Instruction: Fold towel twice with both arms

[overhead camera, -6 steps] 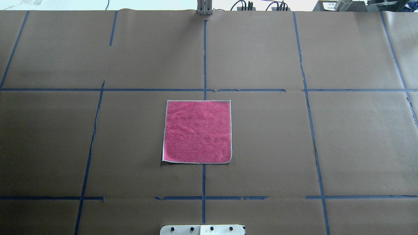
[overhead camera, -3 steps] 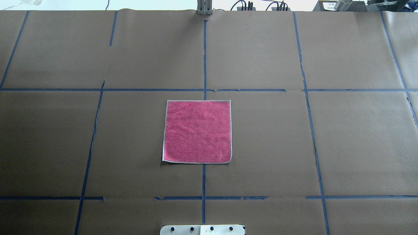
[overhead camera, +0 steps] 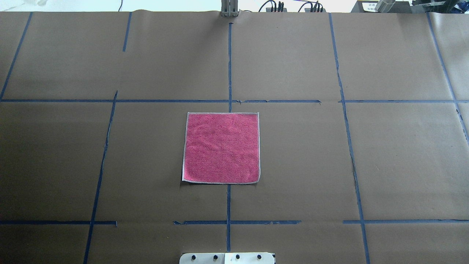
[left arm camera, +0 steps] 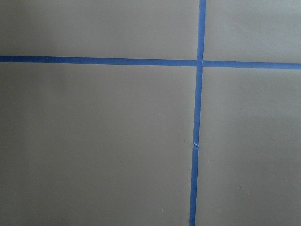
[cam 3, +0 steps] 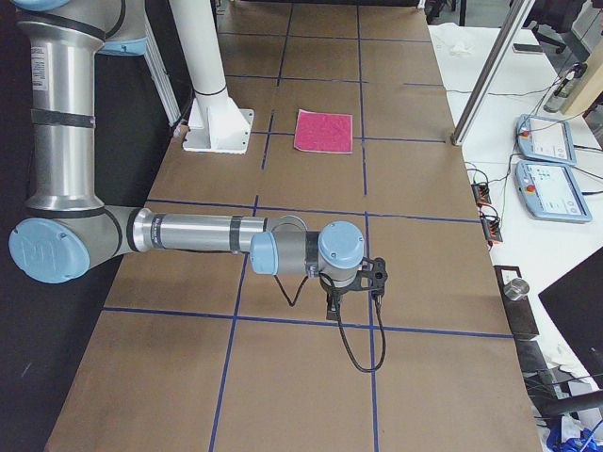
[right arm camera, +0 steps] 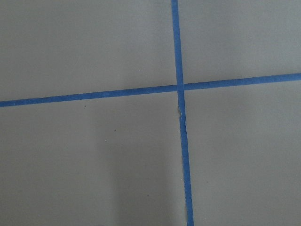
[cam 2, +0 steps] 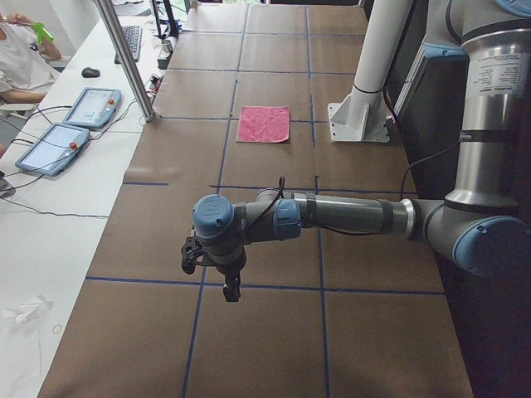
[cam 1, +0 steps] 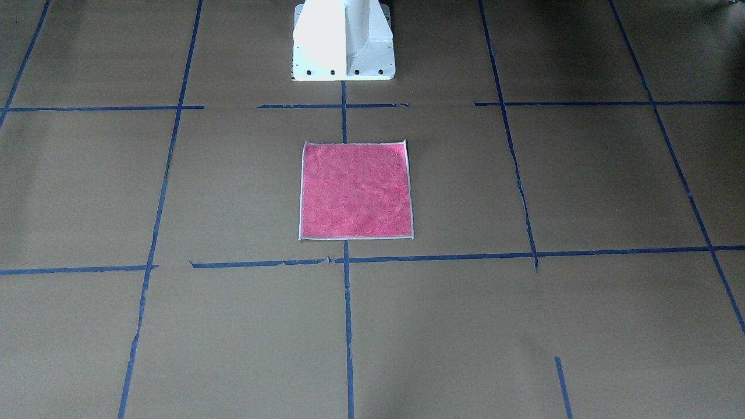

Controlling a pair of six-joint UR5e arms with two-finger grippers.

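Note:
The towel lies flat with its pedestal-side corner (cam 1: 403,145) facing the robot's left gripper across open paper (cam 1: 457,150), so the robot should keep moving there until its fingers are on either side of that corner.
The towel (overhead camera: 221,147) lies flat and unfolded, pink face up, at the middle of the brown-papered table; it also shows in the front view (cam 1: 355,190) and the side views (cam 2: 264,123) (cam 3: 324,130). Neither arm is in the overhead or front view. My left gripper (cam 2: 231,290) hangs over bare table far from the towel, toward the table's left end. My right gripper (cam 3: 334,309) hangs over bare table toward the right end. I cannot tell whether either is open or shut. Both wrist views show only paper and blue tape.
The white pedestal (cam 1: 343,41) stands at the robot's edge just behind the towel. Blue tape lines (overhead camera: 229,66) grid the paper. Two tablets (cam 2: 75,124) and a metal post (cam 2: 124,58) stand at the operators' side, where a person (cam 2: 21,50) sits.

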